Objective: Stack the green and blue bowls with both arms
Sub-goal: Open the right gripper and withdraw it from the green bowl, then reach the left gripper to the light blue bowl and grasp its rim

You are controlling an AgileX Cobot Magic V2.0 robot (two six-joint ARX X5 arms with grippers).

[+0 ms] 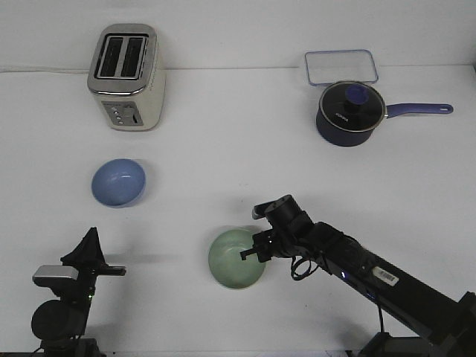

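Observation:
I expect the blue bowl point(119, 183) to hide the green bowl when I lower it inside, since the green bowl's round opening point(234, 258) is as wide as the blue bowl.
The pale green bowl point(235, 260) sits upright on the white table at the front centre. The light blue bowl point(117, 182) sits upright to the left, further back, in front of the toaster. My right gripper point(251, 253) reaches in from the lower right and is at the green bowl's right rim, with one fingertip point(243, 253) over the rim. It is letting go of the rim. My left gripper point(92, 236) is at the front left, well in front of the blue bowl, with its fingers together and nothing in them.
A cream and silver toaster point(126, 74) stands at the back left. A dark navy saucepan point(349, 111) with a lid and a long handle stands at the back right, and a clear rectangular container point(341, 67) lies behind it.

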